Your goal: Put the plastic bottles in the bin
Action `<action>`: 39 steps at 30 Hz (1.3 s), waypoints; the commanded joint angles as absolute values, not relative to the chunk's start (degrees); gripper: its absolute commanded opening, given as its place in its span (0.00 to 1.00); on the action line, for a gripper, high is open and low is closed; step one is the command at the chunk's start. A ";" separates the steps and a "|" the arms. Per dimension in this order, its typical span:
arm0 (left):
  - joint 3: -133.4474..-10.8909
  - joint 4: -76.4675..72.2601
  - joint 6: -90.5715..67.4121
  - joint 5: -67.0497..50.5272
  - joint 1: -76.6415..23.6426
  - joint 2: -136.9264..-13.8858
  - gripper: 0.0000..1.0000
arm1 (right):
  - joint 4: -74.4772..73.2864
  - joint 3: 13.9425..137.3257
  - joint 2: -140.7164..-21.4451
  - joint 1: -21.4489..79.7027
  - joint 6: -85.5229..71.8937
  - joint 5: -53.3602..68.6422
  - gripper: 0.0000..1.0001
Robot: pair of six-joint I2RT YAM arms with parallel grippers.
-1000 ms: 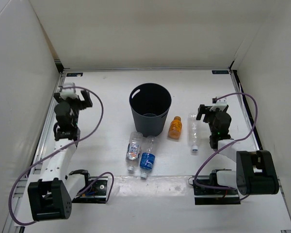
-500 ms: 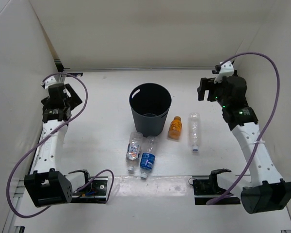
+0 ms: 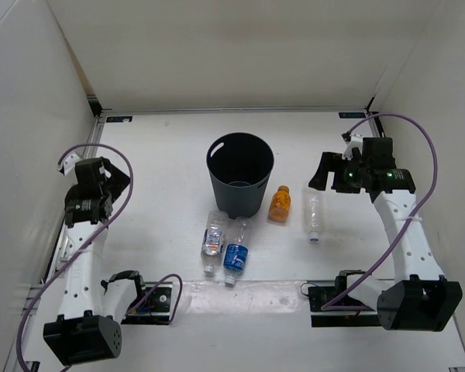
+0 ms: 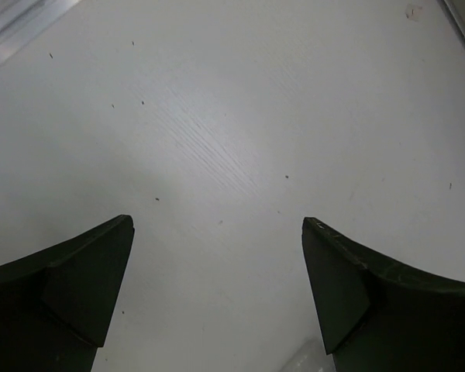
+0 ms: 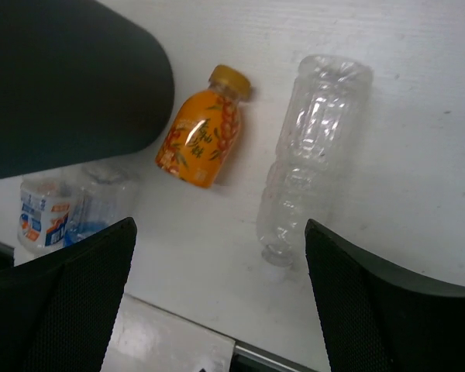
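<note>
The clear bottle's thin (image 3: pixel 313 214), see-through side (image 5: pixel 301 182) shows ripples and creases, so the clear bottle will squeeze inward between the fingers of the robot's right gripper when the robot lifts it.
The dark bin (image 3: pixel 240 173) stands upright mid-table; its wall shows in the right wrist view (image 5: pixel 62 77). The orange bottle (image 3: pixel 279 204) lies right of it, also in the right wrist view (image 5: pixel 201 136). The clear unlabelled bottle (image 3: pixel 314 215) lies further right (image 5: pixel 310 155). The white-blue label bottle (image 3: pixel 211 235) and the blue label bottle (image 3: pixel 235 255) lie in front of the bin; the first shows in the right wrist view (image 5: pixel 43 217). My right gripper (image 3: pixel 325 172) is open and empty, just right of and beyond the clear bottle. My left gripper (image 3: pixel 108 182) is open and empty over bare table at the left.
White walls enclose the table on three sides. A metal rail (image 3: pixel 62 240) runs along the left edge. A pale strip (image 3: pixel 248 298) crosses the near edge between the arm bases.
Both arms swung outward and up a second ago. Since then the right gripper has risen and the left gripper has moved nearer along the left edge. The bottles have not moved.
</note>
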State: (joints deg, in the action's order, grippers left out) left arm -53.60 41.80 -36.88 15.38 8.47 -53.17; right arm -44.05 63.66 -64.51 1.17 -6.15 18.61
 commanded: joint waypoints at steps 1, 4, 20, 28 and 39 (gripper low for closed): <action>-51.07 42.81 -38.60 10.39 8.61 -49.84 1.00 | -47.46 61.96 -64.33 1.50 -7.12 23.81 0.90; -48.87 42.63 -36.92 4.93 8.52 -47.82 1.00 | -47.90 61.43 -66.35 1.93 -7.21 26.28 0.90; -48.69 51.41 -32.08 3.25 8.61 -45.88 1.00 | -44.65 65.91 -83.31 16.08 -7.65 22.76 0.90; -48.08 50.01 -31.47 3.78 8.61 -48.07 1.00 | -44.39 71.10 -90.26 16.88 -7.56 22.24 0.90; -48.96 48.69 -29.18 4.13 8.61 -50.80 1.00 | -44.21 78.48 -101.67 18.63 -10.19 20.30 0.90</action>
